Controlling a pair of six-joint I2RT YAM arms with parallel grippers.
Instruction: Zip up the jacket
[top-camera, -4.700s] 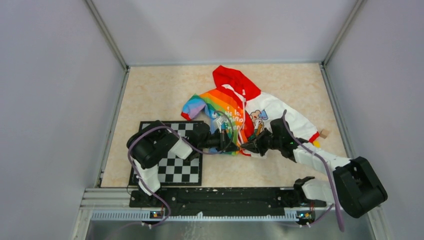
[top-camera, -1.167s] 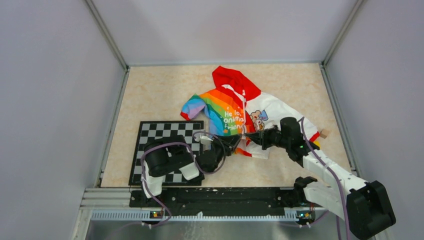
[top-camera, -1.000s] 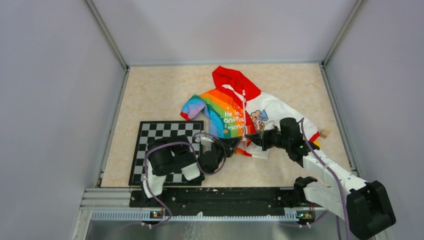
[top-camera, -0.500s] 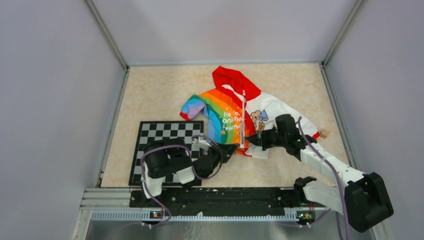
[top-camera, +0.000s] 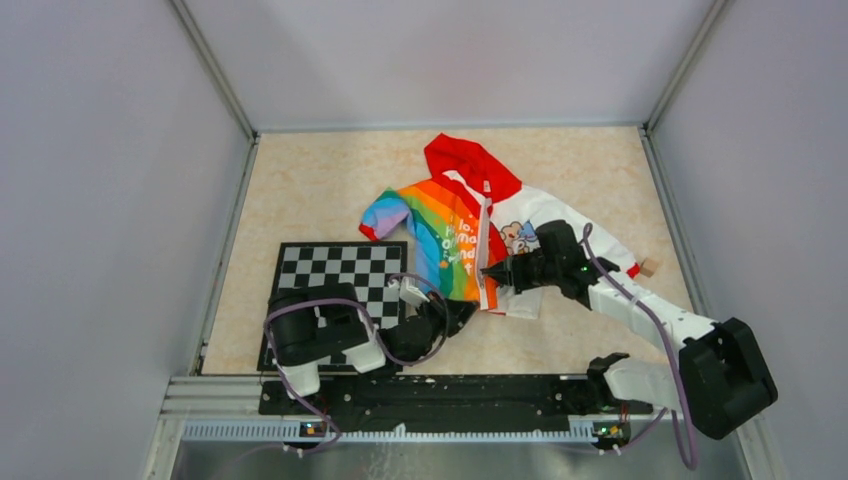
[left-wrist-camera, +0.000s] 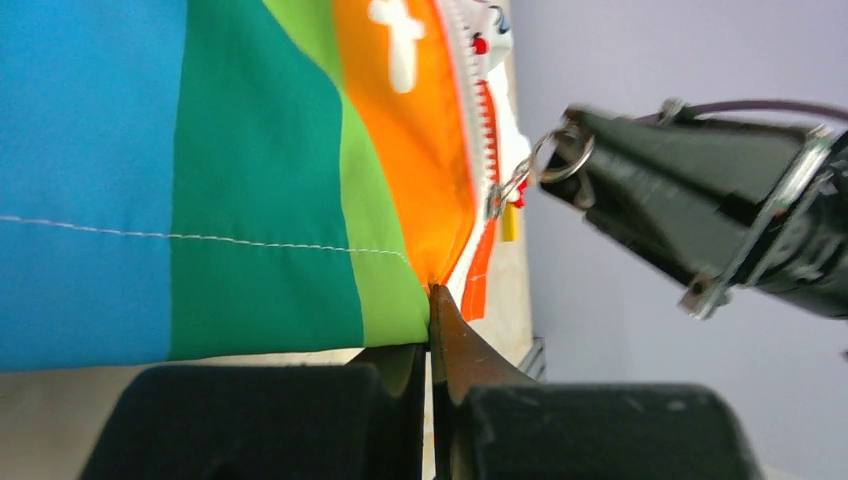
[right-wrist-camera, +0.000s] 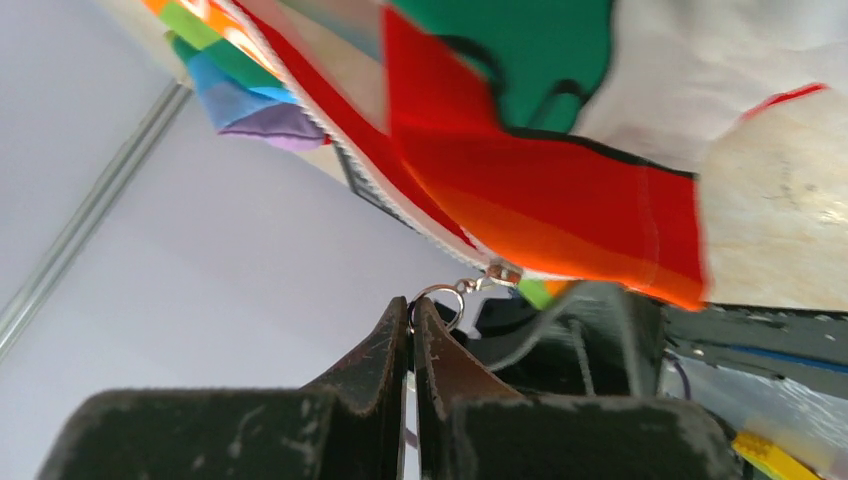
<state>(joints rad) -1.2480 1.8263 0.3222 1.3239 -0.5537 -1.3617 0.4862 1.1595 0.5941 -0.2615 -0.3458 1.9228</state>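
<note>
The hem corner (left-wrist-camera: 408, 312) is held by my left gripper below the slider, so my right gripper goes on pulling the ring along the zipper until the slider gets to the hood (top-camera: 484, 184).
The jacket (top-camera: 462, 215) lies on the table, red hood at the far end, rainbow half on the left, white cartoon half on the right. My left gripper (top-camera: 462, 310) is shut on the jacket's bottom hem by the zipper; the left wrist view shows its tips pinching the green and orange corner (left-wrist-camera: 425, 295). My right gripper (top-camera: 490, 271) is shut on the metal zipper pull ring (right-wrist-camera: 440, 300), which hangs from the slider near the lower end of the white zipper (top-camera: 483, 245). The ring also shows in the left wrist view (left-wrist-camera: 562, 158).
A black and white checkerboard mat (top-camera: 345, 290) lies at the near left, partly under the left arm. A small wooden block (top-camera: 650, 267) sits at the right beside the jacket's red cuff. Grey walls enclose the table on three sides.
The left gripper has pulled the hem toward the near edge, straightening the rainbow half. The right gripper has moved left and slightly away with the pull ring. The two jacket halves still lie open above the slider.
</note>
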